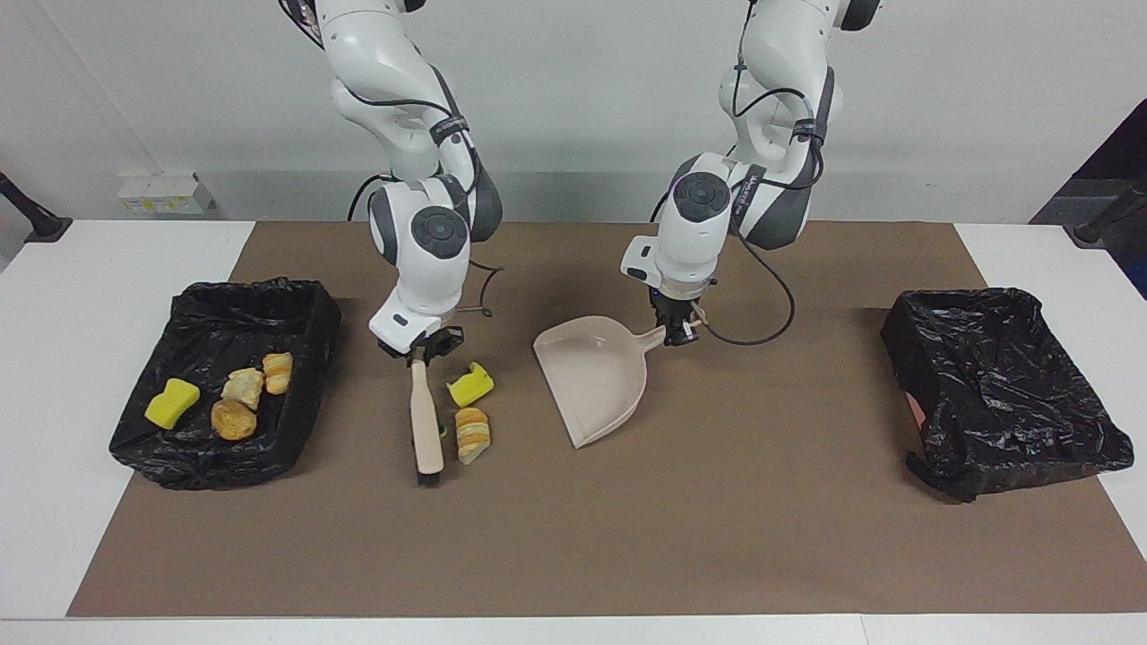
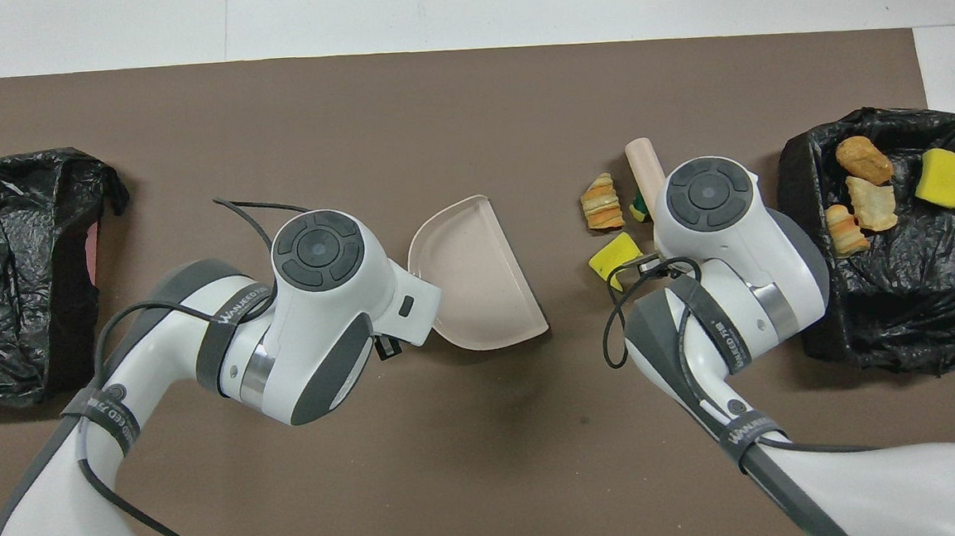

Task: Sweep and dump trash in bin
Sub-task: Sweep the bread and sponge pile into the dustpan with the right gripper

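Note:
I should turn my right gripper back and sweep the striped bread lump into the dustpan's opening point(image 1: 556, 393), because the beige brush point(image 1: 426, 425) is on the far side of the trash.
My right gripper point(image 1: 421, 348) is shut on the upper end of a beige brush point(image 1: 426, 421), whose bristles rest on the mat. Beside the brush lie three pieces of trash: a yellow sponge piece point(image 1: 470, 385), a striped bread lump point(image 1: 471, 434) and a green-yellow sponge point(image 2: 638, 207) that is mostly hidden by the brush. My left gripper point(image 1: 676, 333) is shut on the handle of the beige dustpan point(image 1: 596, 376). The pan sits on the mat with its mouth toward the trash, a short gap away.
A black-bag-lined bin point(image 1: 206, 340) at the right arm's end holds several scraps, among them a yellow sponge point(image 1: 172, 402). A second black-lined bin point(image 1: 986, 376) stands at the left arm's end. A brown mat point(image 1: 573, 537) covers the table.

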Motion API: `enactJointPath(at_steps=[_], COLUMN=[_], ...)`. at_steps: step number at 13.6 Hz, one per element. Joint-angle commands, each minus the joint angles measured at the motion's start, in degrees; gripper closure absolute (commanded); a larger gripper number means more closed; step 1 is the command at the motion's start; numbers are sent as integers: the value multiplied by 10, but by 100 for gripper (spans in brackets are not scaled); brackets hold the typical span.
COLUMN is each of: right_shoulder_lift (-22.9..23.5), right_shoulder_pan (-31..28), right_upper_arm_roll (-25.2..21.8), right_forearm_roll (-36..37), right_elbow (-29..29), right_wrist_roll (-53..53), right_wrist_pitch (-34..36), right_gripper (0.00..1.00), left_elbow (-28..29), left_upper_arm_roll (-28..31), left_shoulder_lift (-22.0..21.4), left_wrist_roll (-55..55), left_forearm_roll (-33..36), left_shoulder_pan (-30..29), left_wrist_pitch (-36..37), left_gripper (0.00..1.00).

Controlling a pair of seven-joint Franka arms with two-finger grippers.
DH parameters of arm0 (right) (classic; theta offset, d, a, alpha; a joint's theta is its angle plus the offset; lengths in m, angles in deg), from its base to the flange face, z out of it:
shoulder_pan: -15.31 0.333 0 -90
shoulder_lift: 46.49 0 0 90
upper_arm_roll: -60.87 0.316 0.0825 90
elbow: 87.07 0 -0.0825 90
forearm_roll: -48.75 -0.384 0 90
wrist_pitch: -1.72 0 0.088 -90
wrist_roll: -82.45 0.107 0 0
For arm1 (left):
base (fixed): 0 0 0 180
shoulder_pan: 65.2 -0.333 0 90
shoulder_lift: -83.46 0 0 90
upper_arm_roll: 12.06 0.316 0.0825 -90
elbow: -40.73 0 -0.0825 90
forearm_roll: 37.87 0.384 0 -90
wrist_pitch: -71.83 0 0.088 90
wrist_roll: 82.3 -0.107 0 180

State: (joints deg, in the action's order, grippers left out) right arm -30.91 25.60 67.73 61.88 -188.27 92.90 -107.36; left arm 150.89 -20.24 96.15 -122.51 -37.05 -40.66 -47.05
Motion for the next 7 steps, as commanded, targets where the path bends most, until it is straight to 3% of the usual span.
enactJointPath(at_steps=[1, 3, 7], right_shoulder_lift=[15, 16, 44], right_shoulder_pan=[-48, -70, -56], right_upper_arm_roll=[0, 0, 2], right_forearm_roll=[-19, -16, -14], right_elbow=[21, 8, -8], right_wrist_roll=[-96, -135, -142], right_wrist_pitch=[-10, -45, -71], right_gripper=[100, 100, 100], left_elbow=[25, 25, 30], left_upper_arm_roll=[9, 8, 7], left_shoulder_lift=[-20, -20, -21], left_wrist_roll=[5, 8, 39], left_forearm_roll=[-5, -5, -5], left_shoulder_pan=[10, 10, 10], left_wrist_pitch=[-8, -11, -14], left_gripper=[100, 100, 100])
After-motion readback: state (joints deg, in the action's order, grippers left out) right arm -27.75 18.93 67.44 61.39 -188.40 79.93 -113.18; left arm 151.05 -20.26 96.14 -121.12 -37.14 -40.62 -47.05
